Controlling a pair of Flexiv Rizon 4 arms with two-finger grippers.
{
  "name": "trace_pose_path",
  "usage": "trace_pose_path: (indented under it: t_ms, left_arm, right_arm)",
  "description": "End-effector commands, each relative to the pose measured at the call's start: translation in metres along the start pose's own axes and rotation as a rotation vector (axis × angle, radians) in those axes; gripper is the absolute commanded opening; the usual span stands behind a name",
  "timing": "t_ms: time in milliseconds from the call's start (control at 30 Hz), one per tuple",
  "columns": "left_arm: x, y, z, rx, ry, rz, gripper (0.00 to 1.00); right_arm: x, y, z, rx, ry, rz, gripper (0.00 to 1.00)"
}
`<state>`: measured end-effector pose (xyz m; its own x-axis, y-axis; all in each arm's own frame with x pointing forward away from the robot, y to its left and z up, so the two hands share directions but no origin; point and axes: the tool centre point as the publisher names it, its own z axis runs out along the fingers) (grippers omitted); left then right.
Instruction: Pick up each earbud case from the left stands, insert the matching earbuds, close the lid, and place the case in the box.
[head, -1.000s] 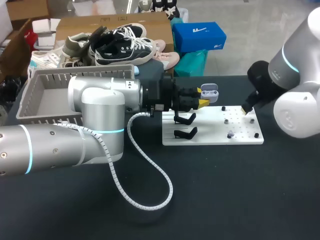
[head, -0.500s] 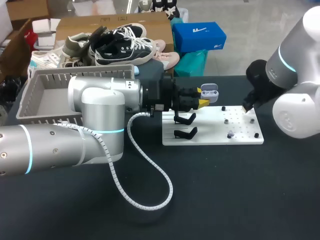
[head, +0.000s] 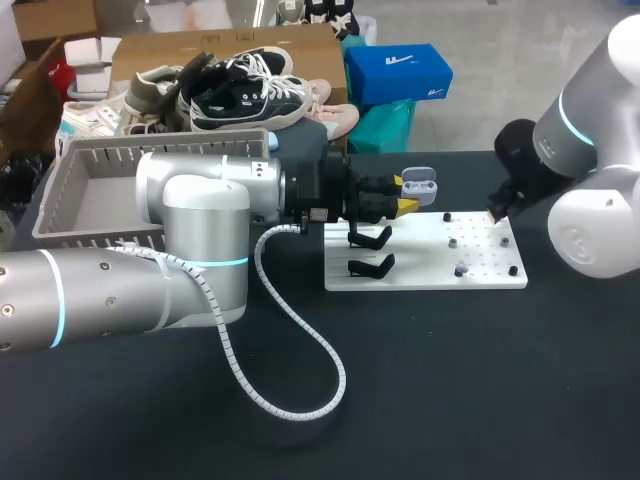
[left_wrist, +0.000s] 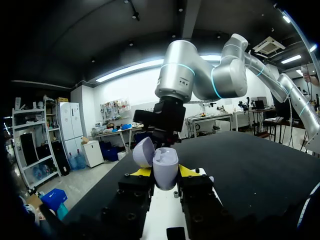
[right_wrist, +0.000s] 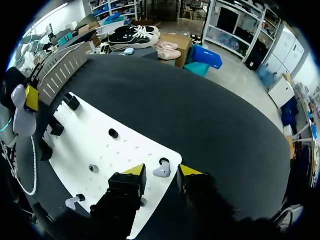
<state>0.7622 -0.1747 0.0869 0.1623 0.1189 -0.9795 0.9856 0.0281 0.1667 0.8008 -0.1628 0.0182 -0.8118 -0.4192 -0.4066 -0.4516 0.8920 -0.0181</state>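
Observation:
The earbud's head (right_wrist: 162, 171) sticks out over the black peg's rim (right_wrist: 164, 161). I expect the earbud to come loose when I raise it, while the peg stays standing.
My left gripper (head: 408, 197) is shut on a lavender earbud case (head: 419, 181) and holds it upright, lid open, above the far edge of the white board (head: 425, 262). The left wrist view shows the case (left_wrist: 165, 167) pinched between both yellow tips. At the board's far right corner, my right gripper (head: 494, 214) points down. In its own view the right gripper (right_wrist: 161, 171) stands open with a small lavender earbud (right_wrist: 162, 171) between the fingers, a gap on each side. Another earbud (right_wrist: 72, 201) sits on the board closer to the arm.
Two black stands (head: 370, 238) (head: 370, 266) occupy the board's left end. Small pegs (head: 452, 242) and an earbud (head: 460, 268) dot its right half. A grey slatted box (head: 100, 190) stands at the far left behind my left arm. A white cable (head: 300, 360) loops across the black table.
The right gripper's fingers have drawn closer together around the earbud, and its tip has shifted slightly toward the far edge. The left arm and the case have not moved.

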Motion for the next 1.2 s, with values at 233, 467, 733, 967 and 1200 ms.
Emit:
trace_pose_path:
  t_ms: [233, 467, 733, 967, 1200]
  left_arm:
    - [0.001, 0.000, 0.000, 0.000, -0.002, 0.001, 0.00]
    - [0.001, 0.000, 0.000, 0.000, -0.002, 0.001, 0.00]
    - [0.001, 0.000, 0.000, 0.000, -0.002, 0.001, 0.00]
    - [0.001, 0.000, 0.000, 0.000, -0.002, 0.001, 0.00]
    - [0.001, 0.000, 0.000, 0.000, -0.002, 0.001, 0.00]
  right_arm:
    - [-0.002, 0.001, 0.002, 0.005, -0.001, 0.004, 0.25]
    - [-0.001, 0.001, 0.002, 0.004, -0.001, 0.011, 0.00]
    - [0.004, 0.007, -0.017, 0.017, -0.018, 0.010, 0.00]
    - [0.011, 0.026, -0.046, 0.036, -0.035, -0.017, 0.00]
    - [0.021, 0.057, -0.074, 0.085, -0.013, -0.056, 0.00]
